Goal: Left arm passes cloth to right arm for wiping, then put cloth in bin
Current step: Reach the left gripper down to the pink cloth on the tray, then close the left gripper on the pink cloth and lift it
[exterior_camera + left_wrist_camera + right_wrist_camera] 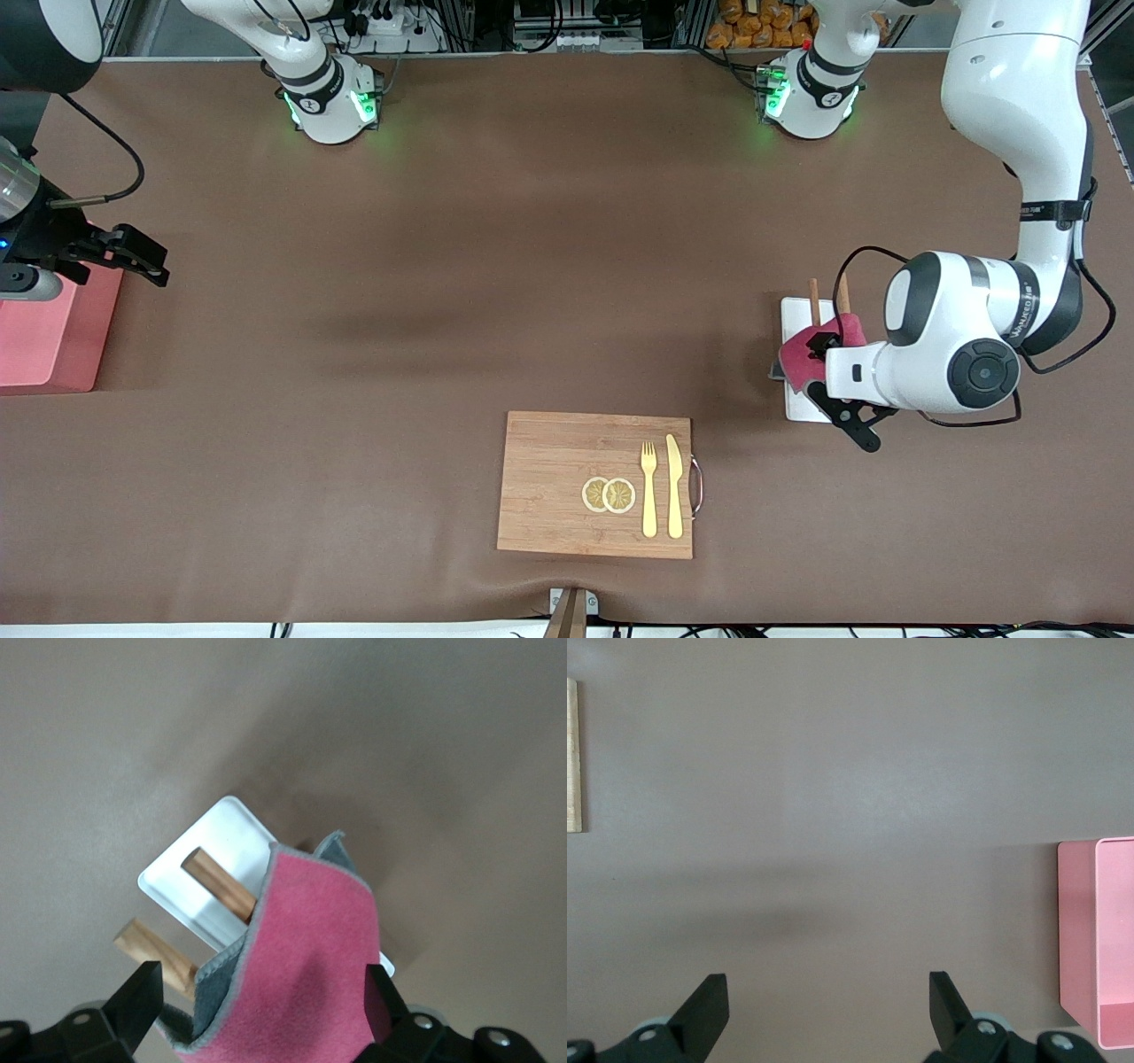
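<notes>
The crimson cloth (803, 357) should come off the wooden pegs right away and leave the tray behind when I lift it, because its gray edges (250, 948) hang free.
The crimson cloth (800, 361) hangs draped over two wooden rods (221, 885) held level above a small white tray (802, 403) toward the left arm's end of the table. My left gripper (819, 379) is open at the cloth, one black finger on each side of the fabric (310, 966) and not pressed onto it. Over the table beside the pink bin (44, 337), at the right arm's end, my right gripper (152, 257) is open with nothing between its fingers. The right wrist view shows one corner of the bin (1099, 939) and bare table under the fingers.
A wooden cutting board (549, 483) lies near the front edge of the table, carrying a yellow fork (649, 487), a yellow knife (675, 483) and two lemon slices (609, 494). Brown table mat stretches between the two arms.
</notes>
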`<state>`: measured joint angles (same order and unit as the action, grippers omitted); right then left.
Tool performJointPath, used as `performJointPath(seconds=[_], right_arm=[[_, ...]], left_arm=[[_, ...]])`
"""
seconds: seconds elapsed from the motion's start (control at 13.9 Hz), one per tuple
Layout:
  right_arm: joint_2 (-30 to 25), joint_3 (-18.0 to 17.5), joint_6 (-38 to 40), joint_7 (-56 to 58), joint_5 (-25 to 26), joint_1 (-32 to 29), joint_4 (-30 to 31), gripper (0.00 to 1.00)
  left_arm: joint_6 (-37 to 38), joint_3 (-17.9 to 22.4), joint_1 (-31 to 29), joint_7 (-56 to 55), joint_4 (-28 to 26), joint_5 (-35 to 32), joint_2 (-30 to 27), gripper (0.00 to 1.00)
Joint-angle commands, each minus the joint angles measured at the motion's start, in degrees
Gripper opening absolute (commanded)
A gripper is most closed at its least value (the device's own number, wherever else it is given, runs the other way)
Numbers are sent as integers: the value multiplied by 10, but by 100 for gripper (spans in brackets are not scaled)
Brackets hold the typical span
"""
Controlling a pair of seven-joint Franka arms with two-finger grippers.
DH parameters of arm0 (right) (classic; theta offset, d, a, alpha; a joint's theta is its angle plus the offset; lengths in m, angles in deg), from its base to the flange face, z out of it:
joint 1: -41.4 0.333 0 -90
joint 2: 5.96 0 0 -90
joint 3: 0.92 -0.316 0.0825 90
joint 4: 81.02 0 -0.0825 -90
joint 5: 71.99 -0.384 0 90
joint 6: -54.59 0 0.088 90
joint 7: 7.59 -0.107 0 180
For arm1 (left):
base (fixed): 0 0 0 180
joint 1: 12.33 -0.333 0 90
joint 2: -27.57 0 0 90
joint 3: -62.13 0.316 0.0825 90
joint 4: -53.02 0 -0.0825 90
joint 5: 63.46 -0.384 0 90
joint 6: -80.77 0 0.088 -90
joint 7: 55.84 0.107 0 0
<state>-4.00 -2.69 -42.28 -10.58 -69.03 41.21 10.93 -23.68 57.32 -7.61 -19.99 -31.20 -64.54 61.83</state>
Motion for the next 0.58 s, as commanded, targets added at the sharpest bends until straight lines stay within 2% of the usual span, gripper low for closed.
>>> performJointPath(seconds=[0.0, 0.07, 0.14, 0.29, 0.36, 0.43, 0.5], right_arm=[[0, -2, 5, 1, -9, -5, -3, 100], [0, -2, 5, 1, -9, -5, -3, 100], [0, -2, 5, 1, -9, -5, -2, 100], [0, -2, 5, 3, -9, -5, -2, 100], [0, -2, 5, 3, -9, -5, -1, 100], [0, -2, 5, 3, -9, -5, -1, 100], [0, -2, 5, 4, -9, -5, -1, 100]], left_arm=[[6, -1, -5, 2, -9, -17, -1, 100], [6, -1, -5, -1, -9, -16, -2, 100], [12, -2, -6, -2, -9, -16, -2, 88], [23, -1, -7, -5, -9, -17, -3, 33], [30, 2, -7, -5, -9, -17, -6, 9], [35, 7, -6, -6, -7, -19, -8, 0], [35, 7, -6, -6, -6, -20, -9, 0]])
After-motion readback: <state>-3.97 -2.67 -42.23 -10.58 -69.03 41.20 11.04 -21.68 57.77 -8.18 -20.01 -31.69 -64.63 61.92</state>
